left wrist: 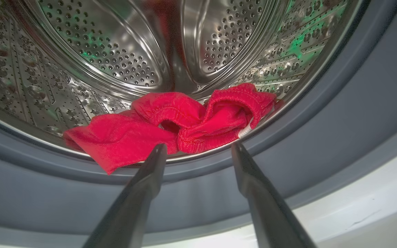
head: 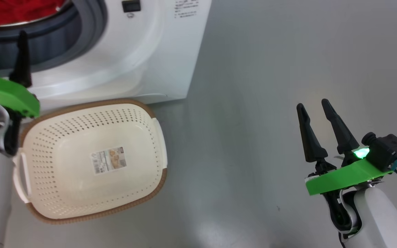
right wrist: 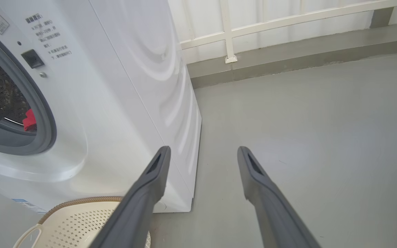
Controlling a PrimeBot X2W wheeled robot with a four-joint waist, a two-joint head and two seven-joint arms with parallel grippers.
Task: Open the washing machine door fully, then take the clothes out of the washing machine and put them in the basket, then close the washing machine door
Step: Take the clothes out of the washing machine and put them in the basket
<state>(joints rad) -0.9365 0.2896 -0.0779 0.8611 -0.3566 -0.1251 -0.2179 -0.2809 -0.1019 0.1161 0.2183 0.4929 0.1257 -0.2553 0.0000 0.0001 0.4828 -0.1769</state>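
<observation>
The red clothes point(left wrist: 191, 122) will open wide at a round elastic waist when the robot pulls them out, since the gathered edge point(left wrist: 242, 99) bends round into a loop.
The washing machine point(head: 143, 51) stands at the top left with its porthole uncovered; the washing machine door is out of view. Red clothes point(left wrist: 171, 120) lie at the front lip of the steel drum point(left wrist: 115, 51), one corner hanging over the grey gasket point(left wrist: 322, 120). My left gripper point(left wrist: 198, 146) is open, its tips just short of the clothes and touching nothing. In the head view the left gripper point(head: 4, 34) points up at the opening, below the clothes point(head: 16, 12). The basket point(head: 91, 103) sits on the floor in front of the machine, with nothing but its label inside. My right gripper point(head: 312, 103) hangs open over bare floor.
Grey floor point(head: 271, 69) stretches to the right of the machine. In the right wrist view, the right gripper point(right wrist: 203, 148) points past the machine's corner point(right wrist: 191, 137) toward a low kerb and a white railing point(right wrist: 288, 20); the basket point(right wrist: 81, 217) rim shows at the bottom left.
</observation>
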